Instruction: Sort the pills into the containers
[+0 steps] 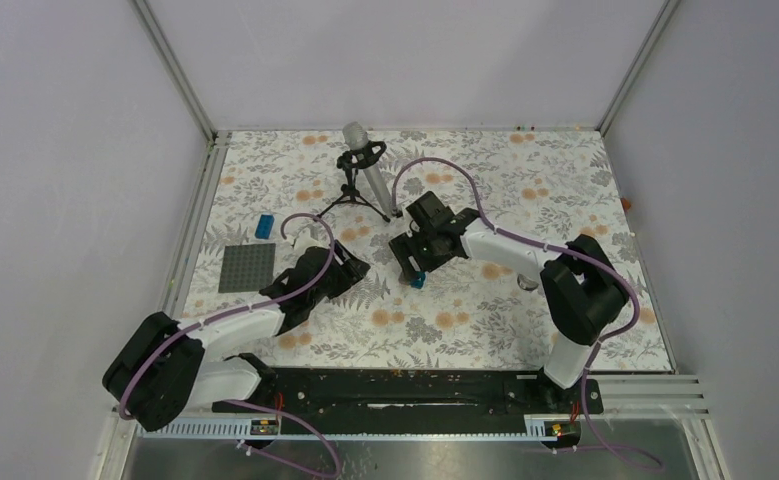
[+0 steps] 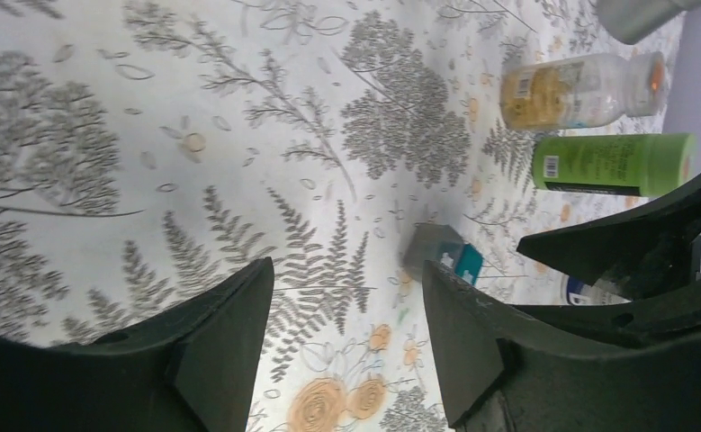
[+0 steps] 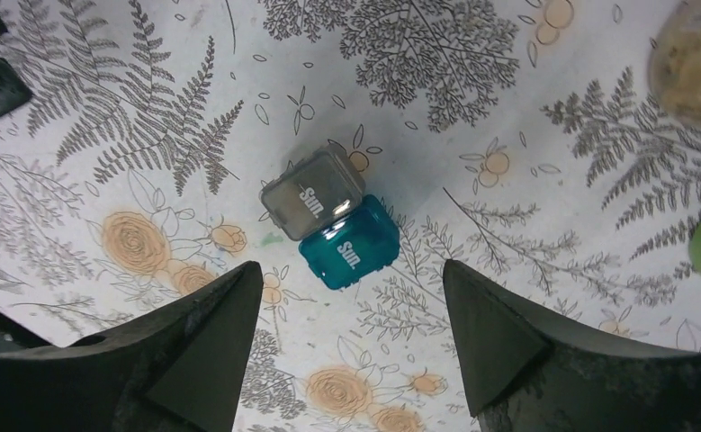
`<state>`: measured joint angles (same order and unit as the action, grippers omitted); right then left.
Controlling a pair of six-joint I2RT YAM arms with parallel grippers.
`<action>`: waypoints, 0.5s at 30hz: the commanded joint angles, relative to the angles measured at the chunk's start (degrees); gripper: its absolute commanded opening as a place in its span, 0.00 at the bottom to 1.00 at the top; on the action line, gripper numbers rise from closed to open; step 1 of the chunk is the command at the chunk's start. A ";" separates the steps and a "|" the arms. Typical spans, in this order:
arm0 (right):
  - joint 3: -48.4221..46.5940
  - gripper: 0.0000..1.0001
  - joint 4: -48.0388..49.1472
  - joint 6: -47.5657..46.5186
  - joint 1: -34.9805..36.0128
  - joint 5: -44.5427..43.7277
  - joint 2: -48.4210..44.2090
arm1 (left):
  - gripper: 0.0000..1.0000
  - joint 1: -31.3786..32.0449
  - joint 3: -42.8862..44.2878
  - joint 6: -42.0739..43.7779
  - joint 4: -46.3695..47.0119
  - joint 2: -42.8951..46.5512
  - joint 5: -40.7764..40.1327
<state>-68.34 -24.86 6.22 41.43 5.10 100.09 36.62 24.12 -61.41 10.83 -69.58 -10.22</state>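
The grey and teal containers point(image 3: 332, 221) lie at a slant to the fingers of the robot's right gripper, so the robot should turn that gripper straight and close it on the grey container's sides point(image 3: 312, 191).
Two small pill containers marked "Sun." lie side by side on the floral table, one grey point(image 3: 312, 193) and one teal point(image 3: 348, 243). My right gripper point(image 3: 351, 270) hovers just above them, open, with nothing between its fingers. In the top view the teal container point(image 1: 418, 279) peeks out below the right gripper point(image 1: 412, 262). My left gripper point(image 1: 350, 268) sits a little to the left, also open and empty point(image 2: 346, 270), with the containers point(image 2: 441, 254) ahead of it. A clear bottle point(image 2: 580, 90) with yellowish contents and a green bottle point(image 2: 612, 164) lie beyond. I see no loose pills.
A microphone on a small tripod point(image 1: 360, 170) stands behind the grippers. A grey baseplate point(image 1: 246, 267) and a blue brick point(image 1: 263, 226) lie at the left. A white and blue bottle point(image 2: 580, 290) is partly hidden behind the right gripper's fingers point(image 2: 634, 243).
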 commanded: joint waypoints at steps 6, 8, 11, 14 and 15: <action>-1.97 0.82 6.29 -9.97 3.57 -1.34 5.16 | 0.74 -0.53 -5.72 0.15 2.21 7.74 -5.52; -0.48 0.82 9.62 -10.19 4.10 -2.05 5.33 | 0.76 -0.50 -6.52 0.02 2.59 8.75 -5.82; 1.32 0.82 13.85 -10.62 4.63 -3.04 5.48 | 0.78 -0.50 -7.26 0.06 2.71 9.72 -6.21; 2.25 0.81 16.03 -12.02 5.10 -3.47 6.41 | 0.78 -0.63 -7.64 0.14 2.72 10.07 -6.25; 2.13 0.79 15.65 -12.57 5.19 -3.19 6.98 | 0.78 -0.59 -7.74 0.10 2.71 10.03 -6.22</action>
<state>-66.76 -13.87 -3.33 45.80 3.51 105.49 36.36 16.84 -61.34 10.44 -60.73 -14.57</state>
